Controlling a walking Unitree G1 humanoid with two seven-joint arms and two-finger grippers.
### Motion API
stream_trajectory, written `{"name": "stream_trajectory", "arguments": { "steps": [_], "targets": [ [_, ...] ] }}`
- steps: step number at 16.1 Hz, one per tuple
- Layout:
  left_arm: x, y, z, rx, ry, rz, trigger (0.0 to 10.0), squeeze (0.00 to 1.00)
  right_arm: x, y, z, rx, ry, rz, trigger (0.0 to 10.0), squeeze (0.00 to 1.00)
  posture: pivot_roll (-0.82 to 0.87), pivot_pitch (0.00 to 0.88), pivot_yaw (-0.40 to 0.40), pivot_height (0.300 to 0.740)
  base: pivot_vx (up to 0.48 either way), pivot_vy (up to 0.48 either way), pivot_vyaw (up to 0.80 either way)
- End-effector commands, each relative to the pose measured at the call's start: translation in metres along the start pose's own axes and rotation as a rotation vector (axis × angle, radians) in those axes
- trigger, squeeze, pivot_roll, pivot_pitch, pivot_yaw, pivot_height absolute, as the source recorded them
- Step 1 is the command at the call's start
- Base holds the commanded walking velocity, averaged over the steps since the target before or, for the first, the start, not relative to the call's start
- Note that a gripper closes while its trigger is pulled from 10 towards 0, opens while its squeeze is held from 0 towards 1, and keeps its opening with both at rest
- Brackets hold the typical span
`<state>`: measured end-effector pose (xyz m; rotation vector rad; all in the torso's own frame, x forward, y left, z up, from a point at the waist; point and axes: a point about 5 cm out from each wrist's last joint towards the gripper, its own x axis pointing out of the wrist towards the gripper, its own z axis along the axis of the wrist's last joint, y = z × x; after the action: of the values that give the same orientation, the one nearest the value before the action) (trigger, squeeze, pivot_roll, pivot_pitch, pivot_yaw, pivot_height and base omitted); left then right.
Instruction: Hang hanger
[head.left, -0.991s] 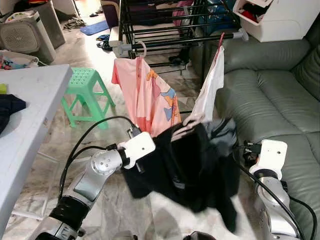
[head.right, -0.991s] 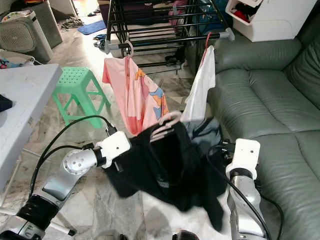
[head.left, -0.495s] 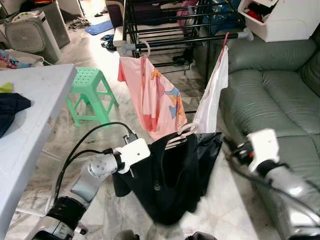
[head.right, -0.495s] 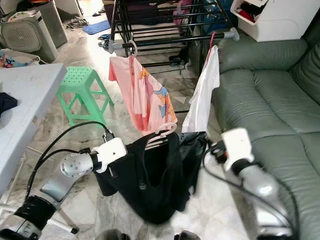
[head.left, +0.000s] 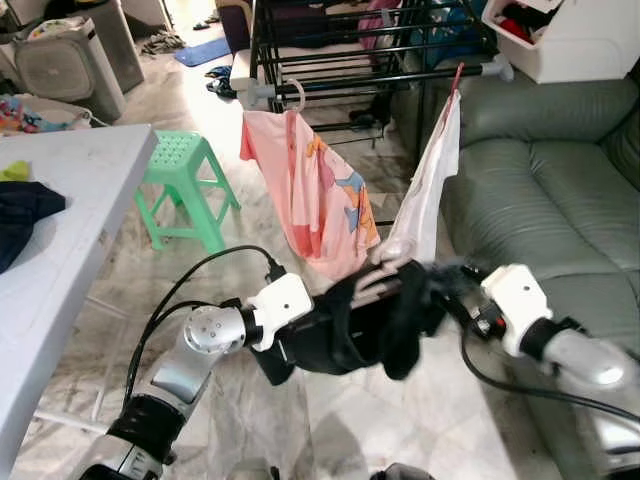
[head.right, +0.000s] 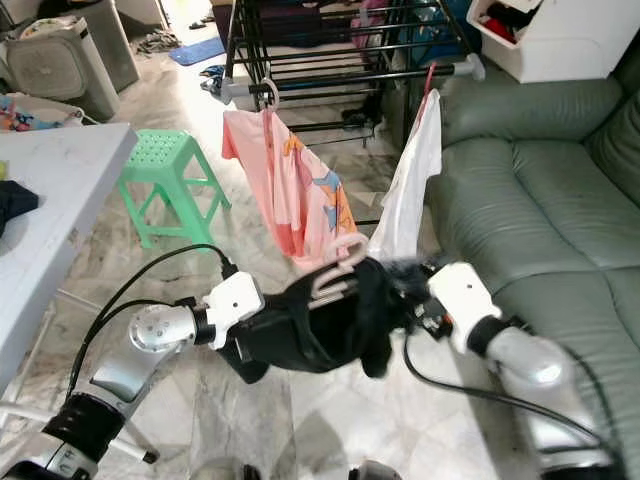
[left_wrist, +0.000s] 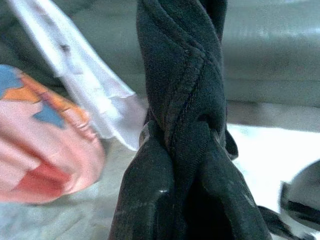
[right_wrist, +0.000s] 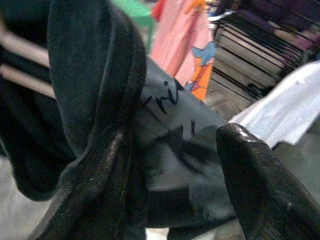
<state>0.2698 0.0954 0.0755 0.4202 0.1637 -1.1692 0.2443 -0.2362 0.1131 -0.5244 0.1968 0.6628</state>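
The black garment (head.left: 350, 340) will stay on and trail down long when the robot carries the hanger, because pale hanger bars (head.left: 376, 285) run into the black cloth.
A black garment (head.left: 350, 325) on a pale hanger (head.right: 332, 284) is stretched sideways between my two grippers, low in front of a black drying rack (head.left: 380, 78). My left gripper (left_wrist: 185, 165) is shut on a twisted fold of the black cloth. On the garment's other end, my right gripper (right_wrist: 170, 195) has its fingers wide apart, with black cloth draped over one finger (right_wrist: 85, 195). On the rack's front rail hang a pink shirt (head.left: 312, 190) and a white garment (head.left: 430, 190).
A green plastic stool (head.left: 185, 170) stands left of the rack. The grey-green sofa (head.left: 560, 190) runs along the right. A white table (head.left: 70, 220) with dark cloth on it is at the left. Marble floor lies below the garment.
My right arm swung in towards the garment. The black cloth, hanging down before, is now pulled up and stretched sideways between both grippers, closer to the pink shirt.
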Motion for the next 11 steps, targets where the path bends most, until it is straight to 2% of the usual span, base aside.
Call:
{"name": "stream_trajectory", "arguments": {
  "steps": [1,3,6,7,8,9,10,11],
  "targets": [
    [0.0,0.001,0.009,0.031,-0.032,-0.044,10.0,0.0,0.001,-0.004,0.009,-0.064,-0.022,0.054,10.0,0.0,-0.06,0.0,0.062,0.74,0.0,0.0,0.0],
    [0.0,-0.002,0.008,0.042,-0.01,-0.137,10.0,0.0,-0.006,-0.015,0.017,-0.132,0.018,0.226,10.0,0.0,-0.07,0.0,0.064,0.74,0.0,0.0,0.0],
    [0.0,-0.009,0.008,0.055,0.016,-0.245,10.0,0.0,-0.008,-0.017,0.025,-0.121,0.051,0.454,10.0,0.0,-0.07,0.0,0.058,0.74,0.0,0.0,0.0],
    [0.001,-0.01,0.008,0.055,0.017,-0.264,10.0,0.0,-0.009,-0.015,0.026,-0.095,0.062,0.522,10.0,0.36,-0.07,0.0,0.053,0.74,0.0,0.0,0.0],
    [0.001,-0.011,0.009,0.058,0.016,-0.278,10.0,0.0,-0.01,-0.011,0.026,-0.077,0.079,0.601,10.0,0.57,-0.07,0.0,0.05,0.74,0.0,0.0,0.0],
    [0.002,-0.011,0.009,0.058,0.014,-0.283,10.0,0.0,-0.011,-0.009,0.025,-0.073,0.09,0.631,10.0,0.7,-0.07,0.0,0.048,0.74,0.0,0.0,0.0],
    [0.002,-0.012,0.009,0.055,0.013,-0.302,10.0,0.0,-0.01,-0.005,0.021,-0.068,0.118,0.689,10.0,1.0,-0.07,0.0,0.045,0.74,0.0,0.0,0.0],
    [0.001,-0.012,0.01,0.047,0.01,-0.309,10.0,0.0,-0.012,-0.001,0.015,-0.052,0.175,0.774,10.0,0.33,-0.07,0.0,0.038,0.74,0.0,0.0,0.0]
  ]
}}
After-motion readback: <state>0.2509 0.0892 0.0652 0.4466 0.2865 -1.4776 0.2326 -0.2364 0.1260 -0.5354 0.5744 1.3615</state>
